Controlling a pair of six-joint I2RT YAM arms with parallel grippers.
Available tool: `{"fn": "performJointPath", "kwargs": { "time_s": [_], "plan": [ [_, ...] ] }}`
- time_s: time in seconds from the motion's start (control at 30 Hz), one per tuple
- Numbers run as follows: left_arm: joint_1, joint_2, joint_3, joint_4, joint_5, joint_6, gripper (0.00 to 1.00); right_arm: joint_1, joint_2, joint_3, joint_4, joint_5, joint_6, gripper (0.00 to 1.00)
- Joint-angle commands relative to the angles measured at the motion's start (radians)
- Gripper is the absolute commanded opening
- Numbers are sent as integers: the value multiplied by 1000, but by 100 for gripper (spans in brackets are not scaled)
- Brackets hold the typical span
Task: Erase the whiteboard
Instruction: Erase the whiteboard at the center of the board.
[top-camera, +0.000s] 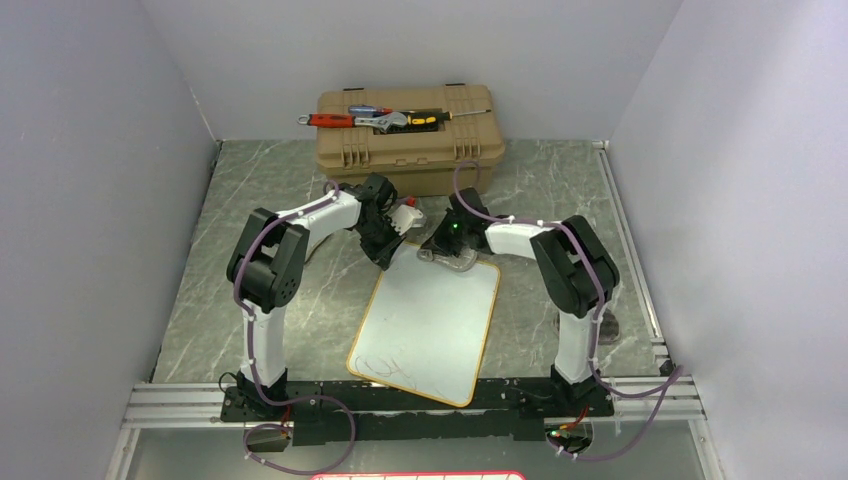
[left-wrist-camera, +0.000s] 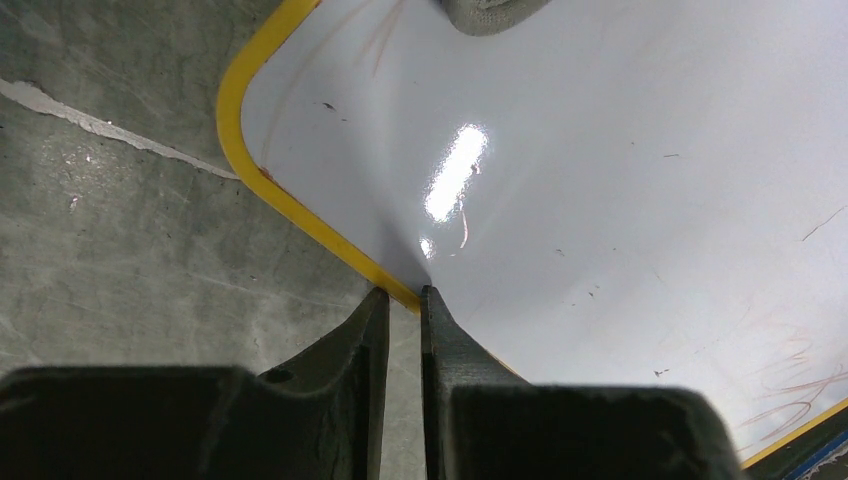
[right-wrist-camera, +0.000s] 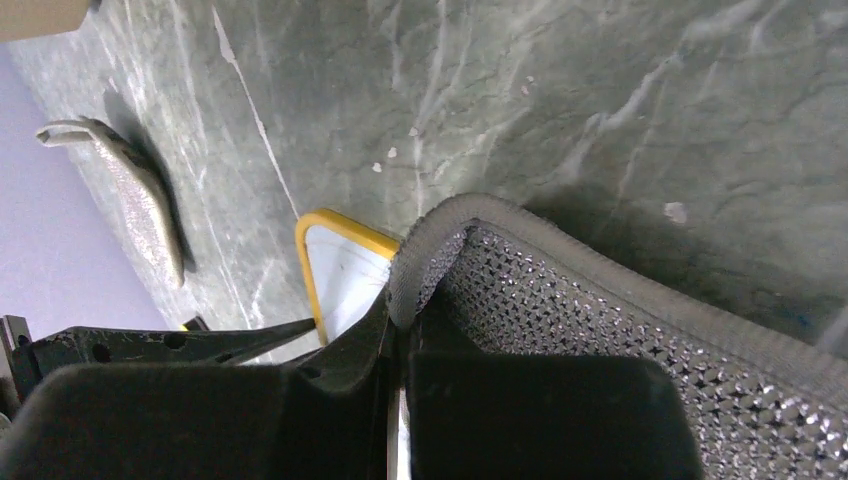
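Note:
The grey cloth is already lying over the whiteboard's far edge (top-camera: 455, 262), and faint scribbles (top-camera: 381, 366) are still there near the whiteboard's near edge. Next, my right gripper pulls the cloth back toward the scribbles.
The whiteboard (top-camera: 430, 320) lies flat in the middle of the table, white with a yellow rim, with faint scribbles near its near-left corner (top-camera: 385, 370). My left gripper (top-camera: 385, 255) is shut on the yellow rim of the board (left-wrist-camera: 600, 180) near the far-left corner. My right gripper (top-camera: 440, 250) is shut on a grey cloth (top-camera: 455, 262) that lies on the board's far edge. In the right wrist view the gripper (right-wrist-camera: 400, 310) pinches the cloth's hem (right-wrist-camera: 600, 330) beside the board's corner (right-wrist-camera: 345, 265). The cloth's edge also shows in the left wrist view (left-wrist-camera: 490, 12).
A tan toolbox (top-camera: 408, 125) with a wrench and screwdrivers on its lid stands at the back, just beyond both grippers. Another grey mesh cloth (right-wrist-camera: 130, 190) lies on the table.

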Motion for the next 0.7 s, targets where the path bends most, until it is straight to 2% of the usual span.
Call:
{"fn": "performJointPath", "kwargs": {
  "time_s": [0.0, 0.27, 0.37, 0.43, 0.53, 0.67],
  "plan": [
    [-24, 117, -104, -30, -53, 60, 3, 11, 49, -112, -153, 112, 11, 0],
    [-16, 102, -129, -18, -53, 64, 4, -160, -327, -477, -241, 132, -104, 0],
    [-16, 101, -123, -21, -44, 63, 4, -140, -392, -536, -231, 91, -116, 0],
    [-16, 101, -122, -23, -34, 62, 4, -82, -391, -553, -188, 52, -84, 0],
    [-16, 104, -117, -28, -15, 59, 4, 32, -299, -528, -69, 1, -10, 0],
    [-15, 108, -118, -30, -3, 56, 4, 167, -85, -323, -16, -14, 51, 0]
  ]
}}
